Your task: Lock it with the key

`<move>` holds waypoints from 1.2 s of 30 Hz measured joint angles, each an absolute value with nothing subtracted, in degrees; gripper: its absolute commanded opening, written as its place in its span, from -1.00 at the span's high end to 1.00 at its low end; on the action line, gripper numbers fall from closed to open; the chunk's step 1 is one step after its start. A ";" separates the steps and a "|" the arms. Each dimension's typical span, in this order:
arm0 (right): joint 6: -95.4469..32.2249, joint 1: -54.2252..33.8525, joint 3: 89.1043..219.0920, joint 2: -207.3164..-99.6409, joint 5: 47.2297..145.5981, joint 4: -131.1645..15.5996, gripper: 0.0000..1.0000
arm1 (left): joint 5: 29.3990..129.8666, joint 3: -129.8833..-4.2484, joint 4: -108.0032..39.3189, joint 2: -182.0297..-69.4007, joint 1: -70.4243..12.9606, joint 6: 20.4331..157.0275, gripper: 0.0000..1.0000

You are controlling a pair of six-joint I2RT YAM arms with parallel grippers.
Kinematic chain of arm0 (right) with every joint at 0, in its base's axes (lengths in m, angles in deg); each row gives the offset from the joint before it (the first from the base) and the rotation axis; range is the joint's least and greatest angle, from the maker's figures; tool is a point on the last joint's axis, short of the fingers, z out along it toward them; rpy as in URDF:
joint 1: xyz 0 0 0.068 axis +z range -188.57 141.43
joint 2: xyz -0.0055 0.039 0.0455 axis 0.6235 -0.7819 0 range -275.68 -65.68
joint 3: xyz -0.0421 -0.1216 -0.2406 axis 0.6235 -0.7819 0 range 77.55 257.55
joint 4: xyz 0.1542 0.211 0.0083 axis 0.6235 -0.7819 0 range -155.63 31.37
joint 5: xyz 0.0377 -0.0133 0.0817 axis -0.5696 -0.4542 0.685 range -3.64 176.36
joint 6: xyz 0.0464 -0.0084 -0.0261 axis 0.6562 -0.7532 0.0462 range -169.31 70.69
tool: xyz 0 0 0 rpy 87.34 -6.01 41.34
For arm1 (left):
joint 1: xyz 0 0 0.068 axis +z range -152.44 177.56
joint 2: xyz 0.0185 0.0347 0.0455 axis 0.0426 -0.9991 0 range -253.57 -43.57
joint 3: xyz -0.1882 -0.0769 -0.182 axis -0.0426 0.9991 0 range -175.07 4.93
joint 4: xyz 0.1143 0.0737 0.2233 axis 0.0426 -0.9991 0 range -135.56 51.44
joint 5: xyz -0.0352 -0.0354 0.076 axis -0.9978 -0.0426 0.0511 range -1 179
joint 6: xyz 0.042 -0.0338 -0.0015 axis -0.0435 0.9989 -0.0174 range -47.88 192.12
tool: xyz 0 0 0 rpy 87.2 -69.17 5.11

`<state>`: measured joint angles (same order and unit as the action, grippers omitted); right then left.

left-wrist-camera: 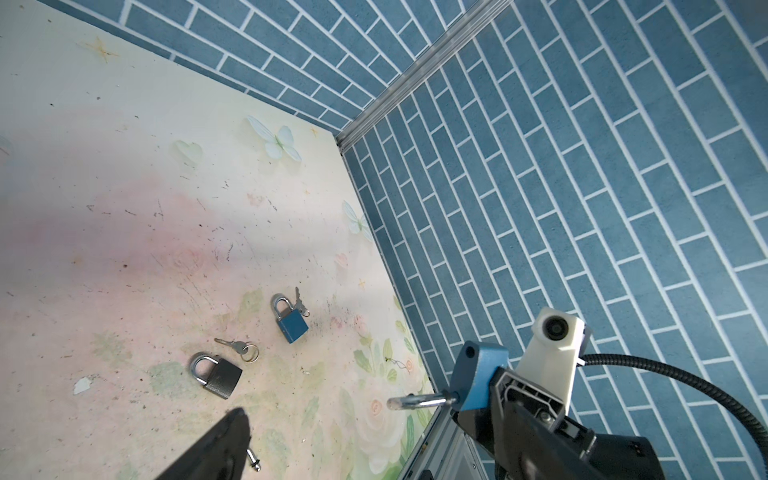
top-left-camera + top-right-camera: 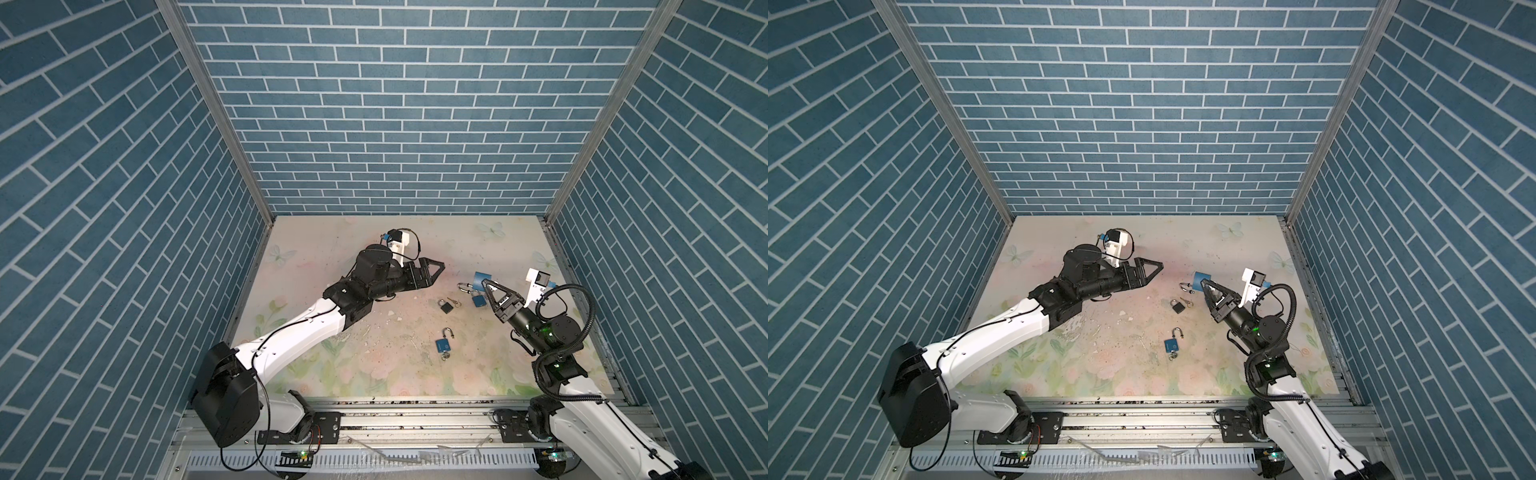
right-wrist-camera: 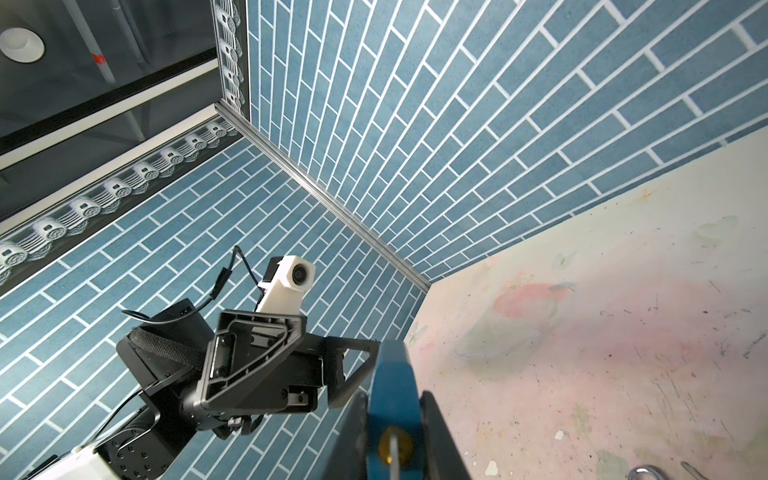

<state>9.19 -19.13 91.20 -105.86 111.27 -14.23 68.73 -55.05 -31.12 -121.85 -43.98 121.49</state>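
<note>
I should use my left gripper to swing the shackle [image 1: 417, 401] of the held blue padlock over its empty hole [image 1: 470, 351] before locking it, because the shackle points away from that hole.
My right gripper [image 2: 484, 283] [image 3: 394, 419] is shut on a blue padlock [image 2: 482, 277] [image 2: 1201, 276] [image 1: 478, 374] and holds it above the table. The padlock's shackle [image 1: 419, 402] sticks out sideways, with one hole in the body empty. A thin silver strip sits in its brass keyway [image 3: 395, 446]; I cannot tell if that is a key. My left gripper [image 2: 436, 274] [image 2: 1154, 274] hangs open in the air to the left of the lock, with nothing between its fingers [image 1: 226, 436]. A loose key [image 1: 232, 344] on a ring lies beside a black padlock [image 2: 446, 307] [image 1: 216, 376].
A second blue padlock [image 1: 293, 324] lies shut on the floral table [image 2: 332, 374] under the held one, with keys beside it. A third blue padlock [image 2: 443, 344] [image 2: 1171, 344] lies nearer the front with its shackle open. Blue brick walls enclose three sides.
</note>
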 measured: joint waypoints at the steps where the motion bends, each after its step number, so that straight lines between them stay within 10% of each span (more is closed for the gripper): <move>1: 9.19 -19.13 91.20 -106.10 111.35 -14.21 1.00 | 68.53 -54.86 -30.35 -121.85 -43.98 122.06 -0.92; 36: 9.23 -19.13 95.65 -123.41 114.44 -0.70 1.00 | 63.81 -52.32 -18.88 -128.34 -48.16 143.54 -0.57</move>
